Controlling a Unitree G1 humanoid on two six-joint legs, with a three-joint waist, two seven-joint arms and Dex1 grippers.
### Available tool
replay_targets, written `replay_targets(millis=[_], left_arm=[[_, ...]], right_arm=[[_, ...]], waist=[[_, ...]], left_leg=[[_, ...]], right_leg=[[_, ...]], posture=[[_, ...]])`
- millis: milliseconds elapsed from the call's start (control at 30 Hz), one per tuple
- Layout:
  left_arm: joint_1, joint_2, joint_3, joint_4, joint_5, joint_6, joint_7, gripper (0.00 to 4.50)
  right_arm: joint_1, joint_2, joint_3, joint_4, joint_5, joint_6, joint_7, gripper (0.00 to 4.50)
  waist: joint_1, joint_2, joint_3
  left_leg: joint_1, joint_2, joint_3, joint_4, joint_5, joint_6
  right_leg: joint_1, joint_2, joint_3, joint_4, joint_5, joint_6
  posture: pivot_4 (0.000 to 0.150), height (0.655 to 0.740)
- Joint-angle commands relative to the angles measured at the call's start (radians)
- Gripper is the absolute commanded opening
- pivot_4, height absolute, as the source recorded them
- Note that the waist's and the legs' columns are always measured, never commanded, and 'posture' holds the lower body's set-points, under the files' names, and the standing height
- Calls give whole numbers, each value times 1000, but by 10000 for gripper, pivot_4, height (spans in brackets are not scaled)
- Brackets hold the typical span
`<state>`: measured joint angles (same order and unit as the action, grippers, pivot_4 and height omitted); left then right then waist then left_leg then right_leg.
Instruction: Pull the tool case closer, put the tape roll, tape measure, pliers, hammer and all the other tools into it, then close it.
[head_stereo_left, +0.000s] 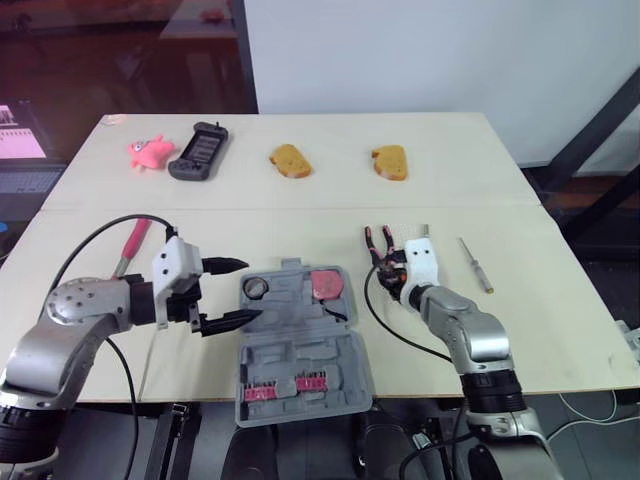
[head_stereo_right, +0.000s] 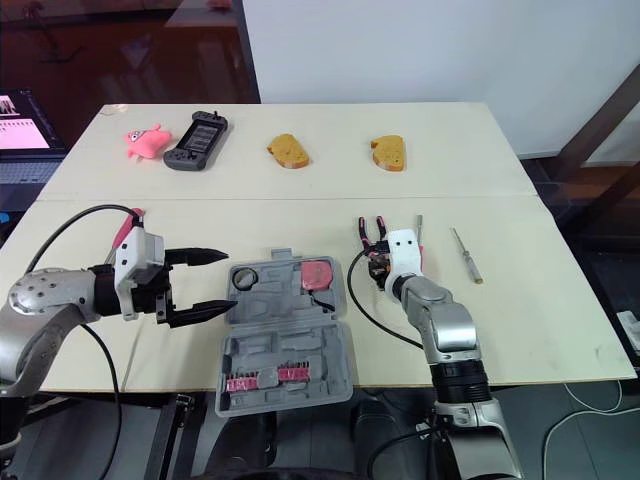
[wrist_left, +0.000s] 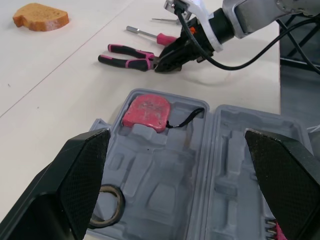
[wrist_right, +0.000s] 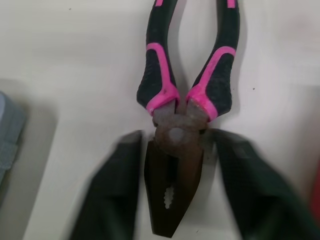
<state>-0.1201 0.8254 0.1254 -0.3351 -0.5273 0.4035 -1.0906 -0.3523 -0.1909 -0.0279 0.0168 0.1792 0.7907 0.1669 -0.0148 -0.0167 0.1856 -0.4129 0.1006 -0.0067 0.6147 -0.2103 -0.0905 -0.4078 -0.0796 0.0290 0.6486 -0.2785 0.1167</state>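
Note:
The pliers' jaws already meet at their tip, so the spread handles will stay apart and jut straight out when I lift the pliers' head.
The grey tool case lies open near the table's front edge. In its far half sit the black tape roll and the pink tape measure. Just to the right of the case, pink-and-black pliers lie flat on the table. My right gripper is closing, its fingers straddling the pliers' head. My left gripper is open and holds nothing, level with the case's left edge. The hammer's pink handle shows behind my left arm. A thin screwdriver lies to the right.
At the table's back lie a pink toy, a black controller and two bread-like pieces. A red-handled screwdriver lies beside the pliers. Two small sets of pink bits sit in the case's near half.

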Motion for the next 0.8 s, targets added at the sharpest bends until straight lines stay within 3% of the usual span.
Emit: replay_targets(millis=[33, 300, 567, 700, 800], left_arm=[[-11, 1, 3, -19, 5, -26, -3, 45000], [13, -13, 26, -1, 2, -37, 3, 45000], [77, -5, 72, 56, 14, -102, -9, 45000], [158, -1, 146, 85, -12, -176, -73, 45000], [191, -8, 180, 108, -8, -228, -98, 45000]], right_arm=[[7, 16, -8, -2, 2, -39, 1, 9488], [17, -30, 5, -70, -2, -92, 56, 9488], [-101, -290, 191, -214, -54, -50, 304, 9488], [-278, -496, 374, -237, -102, -110, 616, 9488], [-388, -543, 442, -194, -81, -77, 766, 9488]], waist=[[-1, 0, 0], [-1, 0, 0], [-5, 2, 1], [-6, 4, 2], [-3, 3, 2]], left_leg=[[0, 0, 0, 0, 0, 0], [0, 0, 0, 0, 0, 0], [0, 0, 0, 0, 0, 0], [-2, 0, 1, -1, 0, 0], [-3, 0, 1, -1, 0, 0]], right_leg=[[0, 0, 0, 0, 0, 0], [0, 0, 0, 0, 0, 0], [-1, 0, 0, 0, -1, -2], [-3, 0, 0, 0, -1, -3], [-5, 0, 0, 0, -2, -3]], posture=[[1500, 7207], [1500, 7207], [1500, 7207], [1500, 7207], [1500, 7207]])
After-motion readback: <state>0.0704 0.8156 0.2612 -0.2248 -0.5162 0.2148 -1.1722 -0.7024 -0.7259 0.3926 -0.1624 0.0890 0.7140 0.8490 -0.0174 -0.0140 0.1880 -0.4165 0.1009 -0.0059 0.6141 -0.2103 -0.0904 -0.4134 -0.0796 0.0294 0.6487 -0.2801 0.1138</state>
